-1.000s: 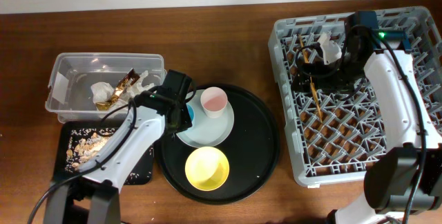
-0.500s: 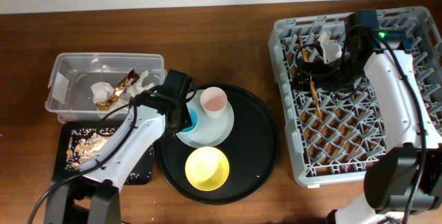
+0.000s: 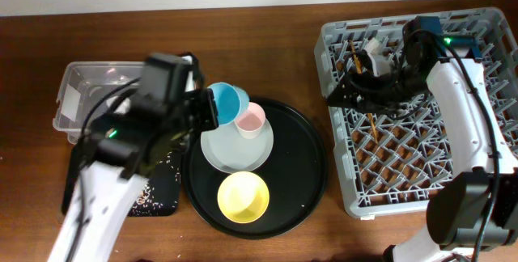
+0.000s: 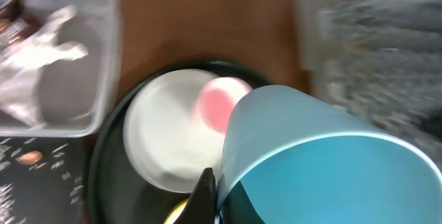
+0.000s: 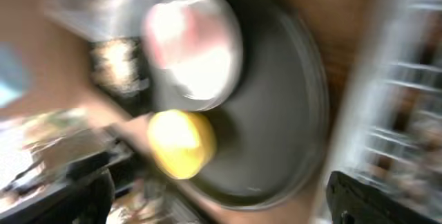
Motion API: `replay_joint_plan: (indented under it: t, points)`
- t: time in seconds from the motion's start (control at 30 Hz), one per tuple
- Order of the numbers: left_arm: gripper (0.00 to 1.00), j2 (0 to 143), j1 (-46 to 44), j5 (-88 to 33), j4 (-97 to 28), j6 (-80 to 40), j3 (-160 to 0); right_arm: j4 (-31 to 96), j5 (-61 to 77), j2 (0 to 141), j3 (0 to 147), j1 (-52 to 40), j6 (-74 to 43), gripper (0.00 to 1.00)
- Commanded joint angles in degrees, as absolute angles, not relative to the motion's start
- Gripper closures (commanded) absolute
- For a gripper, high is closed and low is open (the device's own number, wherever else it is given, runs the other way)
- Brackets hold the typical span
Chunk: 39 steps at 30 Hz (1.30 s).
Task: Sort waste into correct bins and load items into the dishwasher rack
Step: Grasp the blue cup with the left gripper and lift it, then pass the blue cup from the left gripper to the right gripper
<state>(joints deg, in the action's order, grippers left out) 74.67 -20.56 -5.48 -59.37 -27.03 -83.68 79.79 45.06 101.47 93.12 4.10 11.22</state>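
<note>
My left gripper has the light-blue cup (image 3: 227,103) across the round black tray from the dishwasher rack (image 3: 384,145). Next, my right gripper takes the cup and loads it.
My left gripper (image 3: 214,110) is shut on the rim of the light-blue cup (image 3: 228,100), held up above the far left edge of the pale plate (image 3: 235,150). The left wrist view shows the cup (image 4: 324,162) large, with one finger (image 4: 204,195) against its wall. The pink cup (image 3: 251,120) stands on the plate and the yellow bowl (image 3: 243,196) sits nearer me on the round black tray (image 3: 312,165). My right gripper (image 3: 346,92) hangs open over the far left of the dishwasher rack (image 3: 421,173), above the chopsticks (image 3: 369,115). The napkin (image 4: 41,41) lies in the clear tub (image 3: 77,92).
The shallow black tray (image 3: 158,197) with crumbs lies in front of the tub, partly under my left arm. The right wrist view is blurred and shows the yellow bowl (image 5: 181,143) and the round tray (image 5: 283,113) between wide-apart fingers (image 5: 387,196).
My left gripper closed on the light-blue cup and lifted it off the plate, the arm rising toward the camera. The right gripper tilted and shifted slightly left over the rack, still open.
</note>
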Motion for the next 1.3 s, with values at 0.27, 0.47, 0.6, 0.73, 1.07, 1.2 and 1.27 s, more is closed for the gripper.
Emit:
replay_joint_plan:
  t: [0.27,0.47,0.6,0.73,1.07,1.2,1.27]
  points:
    - [1.00,73.2,-1.5,-62.5,-58.6,-4.6,-84.6,96.6,79.5,101.6,94.1,3.9,53.9,0.01]
    - [1.00,78.1,-1.7,-74.7,-57.3,0.3,-84.6,97.3,80.6,101.2,94.1,-1.7,61.7,0.02]
    - [1.00,82.0,-1.8,-75.7,-57.0,1.3,-84.6,97.2,87.3,101.2,94.1,-6.8,66.3,0.01]
    - [1.00,84.2,-1.8,-77.3,-57.1,4.9,-84.6,96.7,88.9,101.2,94.8,-10.2,66.3,0.01]
    - [1.00,84.6,-5.7,-77.4,-57.0,7.4,-84.6,92.1,88.9,101.2,94.8,-15.4,66.2,0.01]
    - [1.00,84.6,-8.4,-77.3,-55.6,7.4,-84.6,92.1,88.9,101.2,94.8,-15.5,66.2,0.01]
    - [1.00,84.6,-8.9,-77.2,-54.8,7.4,-84.6,92.1,88.9,101.2,95.1,-15.5,66.2,0.01]
